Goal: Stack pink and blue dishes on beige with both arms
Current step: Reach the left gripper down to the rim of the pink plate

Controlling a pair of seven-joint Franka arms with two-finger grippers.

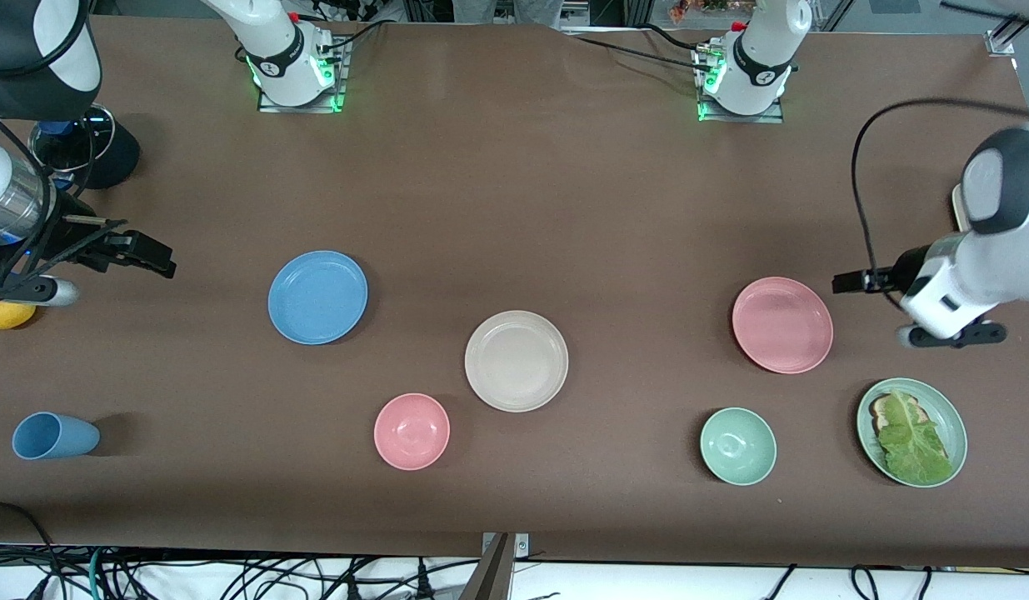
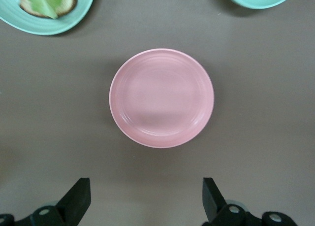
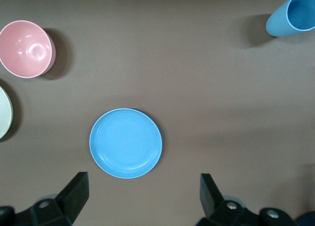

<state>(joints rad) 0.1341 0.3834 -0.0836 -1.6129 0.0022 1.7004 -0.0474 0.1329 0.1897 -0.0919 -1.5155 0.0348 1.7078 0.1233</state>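
Observation:
The round rims of the pink plate (image 1: 782,325) and the beige plate (image 1: 516,361) look equally wide. The pink plate should nest and hide almost all of the beige plate when I stack it.
The beige plate (image 1: 516,360) lies mid-table. The blue plate (image 1: 317,297) (image 3: 126,143) lies toward the right arm's end and the pink plate (image 1: 782,324) (image 2: 161,97) toward the left arm's end. All three lie apart, with nothing on them. My right gripper (image 1: 152,257) (image 3: 142,194) hangs open and empty over bare table beside the blue plate, on the side away from the beige plate. My left gripper (image 1: 849,282) (image 2: 145,199) hangs open and empty over bare table beside the pink plate, on its outer side.
Nearer the front camera stand a pink bowl (image 1: 412,431), a pale green bowl (image 1: 737,446) and a green plate with lettuce on toast (image 1: 911,431). A blue cup (image 1: 54,435) lies on its side at the right arm's end, near a yellow object (image 1: 9,315).

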